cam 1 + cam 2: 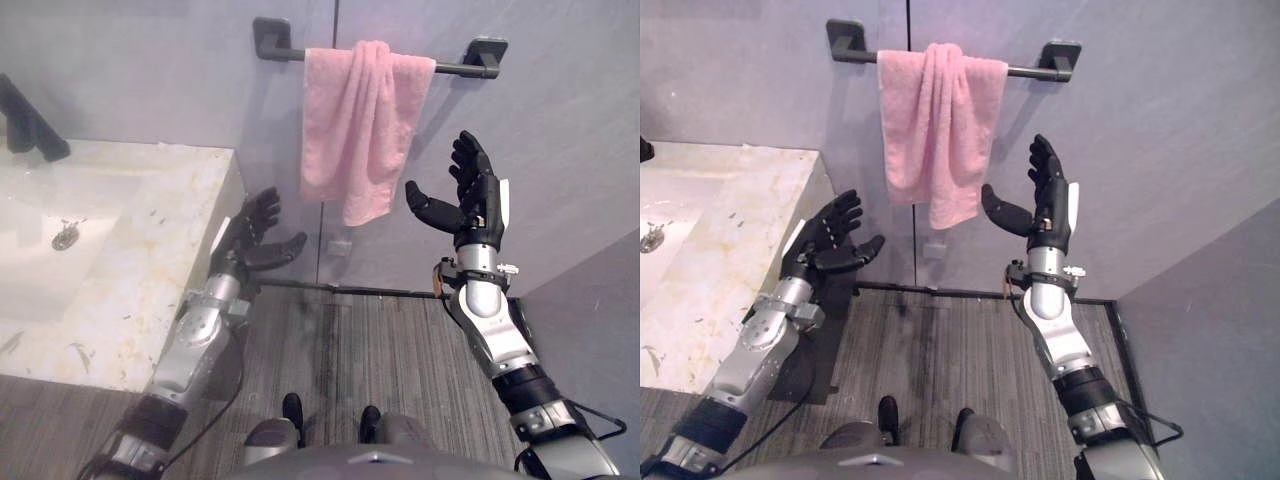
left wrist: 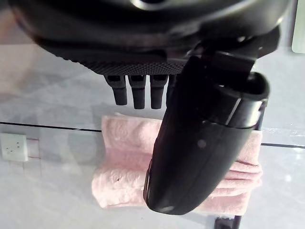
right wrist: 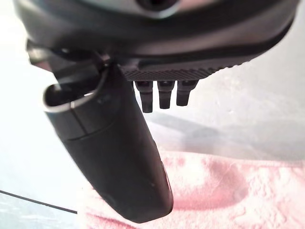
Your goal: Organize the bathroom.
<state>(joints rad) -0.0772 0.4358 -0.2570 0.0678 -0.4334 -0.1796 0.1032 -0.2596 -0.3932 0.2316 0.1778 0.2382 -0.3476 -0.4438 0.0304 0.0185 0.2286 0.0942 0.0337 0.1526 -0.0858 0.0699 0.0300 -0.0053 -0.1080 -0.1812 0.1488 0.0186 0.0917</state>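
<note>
Deep folds (image 1: 367, 85) gather at the towel's middle, so the pink towel (image 1: 396, 140) will spread out wider along the towel bar when the robot pulls the towel's edge sideways.
A pink towel (image 1: 360, 125) hangs bunched over a dark towel bar (image 1: 455, 67) on the grey wall. My right hand (image 1: 472, 200) is raised beside the towel's lower right edge, fingers straight and thumb spread, apart from the cloth. My left hand (image 1: 253, 235) is lower, to the left of the towel near the counter's corner, fingers relaxed and holding nothing. The towel (image 2: 125, 164) shows past my left hand's thumb (image 2: 202, 143) in the left wrist view, and the towel (image 3: 228, 191) also lies beyond the right hand's thumb (image 3: 119, 167) in the right wrist view.
A pale marble counter (image 1: 150, 250) with a sink basin (image 1: 40, 250) and its drain (image 1: 64, 236) lies at the left. A dark faucet (image 1: 25, 125) stands at the back of it. Striped grey floor (image 1: 370, 350) runs below the wall.
</note>
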